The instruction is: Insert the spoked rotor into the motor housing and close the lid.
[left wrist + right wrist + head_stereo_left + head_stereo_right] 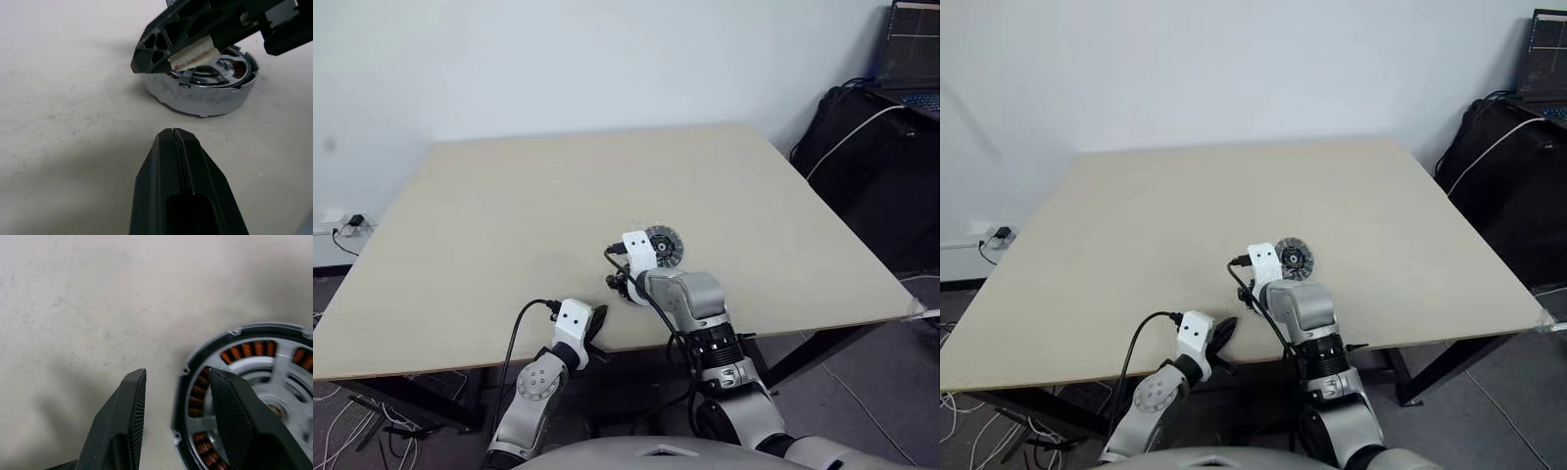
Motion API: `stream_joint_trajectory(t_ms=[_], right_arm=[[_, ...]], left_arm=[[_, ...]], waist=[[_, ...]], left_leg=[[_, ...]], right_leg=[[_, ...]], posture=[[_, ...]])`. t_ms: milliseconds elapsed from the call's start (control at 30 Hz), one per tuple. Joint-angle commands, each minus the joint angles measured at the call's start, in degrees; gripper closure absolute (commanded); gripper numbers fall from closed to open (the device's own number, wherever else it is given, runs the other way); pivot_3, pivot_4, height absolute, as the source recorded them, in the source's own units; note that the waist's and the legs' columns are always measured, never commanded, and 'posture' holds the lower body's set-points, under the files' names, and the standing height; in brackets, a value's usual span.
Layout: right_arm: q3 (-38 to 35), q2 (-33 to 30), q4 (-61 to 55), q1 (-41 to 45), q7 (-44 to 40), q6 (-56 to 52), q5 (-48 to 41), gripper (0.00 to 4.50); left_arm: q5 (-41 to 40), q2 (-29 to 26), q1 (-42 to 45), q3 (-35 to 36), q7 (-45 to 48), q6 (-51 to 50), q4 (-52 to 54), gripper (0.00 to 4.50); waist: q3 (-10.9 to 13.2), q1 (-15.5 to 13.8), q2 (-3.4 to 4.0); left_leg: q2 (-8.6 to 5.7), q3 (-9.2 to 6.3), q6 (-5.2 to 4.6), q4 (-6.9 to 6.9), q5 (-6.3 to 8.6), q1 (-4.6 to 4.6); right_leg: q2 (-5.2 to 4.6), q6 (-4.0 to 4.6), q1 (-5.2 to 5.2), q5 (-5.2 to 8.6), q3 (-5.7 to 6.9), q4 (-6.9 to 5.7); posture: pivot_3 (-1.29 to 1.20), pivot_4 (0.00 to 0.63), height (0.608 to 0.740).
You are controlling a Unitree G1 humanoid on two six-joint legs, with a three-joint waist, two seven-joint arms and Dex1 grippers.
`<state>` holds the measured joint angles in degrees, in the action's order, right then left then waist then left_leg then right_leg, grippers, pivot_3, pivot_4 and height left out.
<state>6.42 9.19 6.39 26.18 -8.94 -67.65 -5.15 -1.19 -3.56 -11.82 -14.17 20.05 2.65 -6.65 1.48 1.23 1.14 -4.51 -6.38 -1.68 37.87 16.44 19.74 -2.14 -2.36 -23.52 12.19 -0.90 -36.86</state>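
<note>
My gripper will close the lid, and the lid should lie flush over the spoked rotor, because the rotor sits down inside the motor housing's clear rim [205,350].
The motor housing [247,351], a round disc with copper-orange windings, lies on the beige table [509,215] near the front middle. The spoked rotor [286,382] sits inside it, its silver spokes over the windings. My right gripper [178,374] is open just above the housing [666,245]. One finger [239,421] is over the housing's inside, and the other [122,421] is outside its rim. The left wrist view shows the housing [205,98], the rotor [220,68] and a right finger [166,49] over them. My left gripper [173,142] is shut and empty, a short way before the housing. The lid is out of view.
The table's front edge [460,362] runs just behind both hands. A black bag [871,166] and a laptop [913,59] stand off the table's far right corner. Cables and a wall socket [347,227] lie to the left, below table height.
</note>
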Motion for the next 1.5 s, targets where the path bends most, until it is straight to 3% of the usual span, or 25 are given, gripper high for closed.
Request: stream_joint_trajectory(t_ms=[33, 100, 200, 333, 533, 700, 933, 1500], right_arm=[[1.12, 1.14, -4.93, 3.07, -1.62, 0.2, -2.3, 2.3], [2.46, -0.76, -7.75, 3.53, -3.58, 0.37, -3.06, 2.3], [10.3, -10.04, -14.51, 3.77, -12.2, 7.47, -2.65, 2.3], [16.58, -20.7, -18.55, 3.89, -23.31, 16.85, -3.19, 2.3], [29.44, -40.23, -17.69, 6.36, -37.37, 33.07, 7.14, 2.3], [34.33, -48.96, -15.93, 8.08, -47.4, 41.67, 12.24, 2.3], [35.76, -50.83, -10.56, 10.17, -55.84, 47.84, 17.11, 2.3], [35.98, -44.79, 2.97, 11.8, -61.74, 54.12, 24.77, 2.3]], left_arm=[[-0.34, 0.25, 1.05, -0.21, 0.1, 0.29, 1.83, 4.5], [-0.34, 0.25, 1.23, -0.27, 0.19, 0.27, 1.7, 4.5], [-0.38, 0.25, 1.6, -0.4, 0.4, 0.21, 1.45, 4.5], [-0.41, 0.27, 2.03, -0.49, 0.59, 0.25, 1.11, 4.5], [-0.45, 0.27, 2.33, -0.46, 0.75, 0.31, 0.85, 4.5], [-0.46, 0.18, 2.29, -0.37, 0.88, 0.25, 0.97, 4.5], [-0.39, 0.07, 2.19, -0.35, 1.01, 0.11, 1.3, 4.5], [-0.42, 0.5, 0.95, -0.02, -0.36, 0.41, 2.06, 4.5]], waist=[[0.0, 0.0, 0.0], [0.0, -0.03, 0.0], [0.01, -0.28, 0.0], [0.03, -0.47, -0.02], [0.11, -0.65, -0.14], [0.22, -0.93, -0.31], [0.37, -1.91, -0.55], [0.37, -3.51, -0.57]], left_leg=[[-0.02, 0.0, -0.04, -0.04, 0.05, 0.05], [-0.02, 0.0, -0.01, -0.06, 0.17, 0.19], [-0.02, -0.02, -0.01, -0.1, 0.29, 0.3], [-0.03, -0.07, -0.12, -0.08, 0.4, 0.2], [-0.03, 0.0, -0.15, -0.04, 0.42, 0.21], [-0.02, 0.0, -0.19, -0.02, 0.45, 0.2], [0.0, 0.01, -0.19, 0.0, 0.45, 0.23], [-0.01, 0.04, -0.21, 0.03, 0.47, 0.23]], right_leg=[[-0.01, 0.08, -0.07, 0.04, -0.03, 0.01], [0.0, 0.18, -0.11, 0.06, -0.08, 0.02], [-0.01, 0.48, -0.19, 0.01, -0.06, 0.07], [-0.06, 0.17, -0.11, 0.25, 0.15, 0.29], [-0.13, 0.16, 0.06, 0.25, 0.19, 0.33], [-0.14, 0.14, 0.11, 0.25, 0.23, 0.42], [-0.15, 0.15, 0.12, 0.24, 0.19, 0.41], [-0.16, 0.43, 0.06, 0.06, 0.18, 0.42]], posture=[[0.0, 0.0, 0.74], [0.0, 0.0, 0.74], [0.0, 0.0, 0.74], [0.0, 0.0, 0.74], [0.0, 0.0, 0.74], [0.0, 0.0, 0.74], [0.0, 0.0, 0.74], [0.0, 0.0, 0.74]])
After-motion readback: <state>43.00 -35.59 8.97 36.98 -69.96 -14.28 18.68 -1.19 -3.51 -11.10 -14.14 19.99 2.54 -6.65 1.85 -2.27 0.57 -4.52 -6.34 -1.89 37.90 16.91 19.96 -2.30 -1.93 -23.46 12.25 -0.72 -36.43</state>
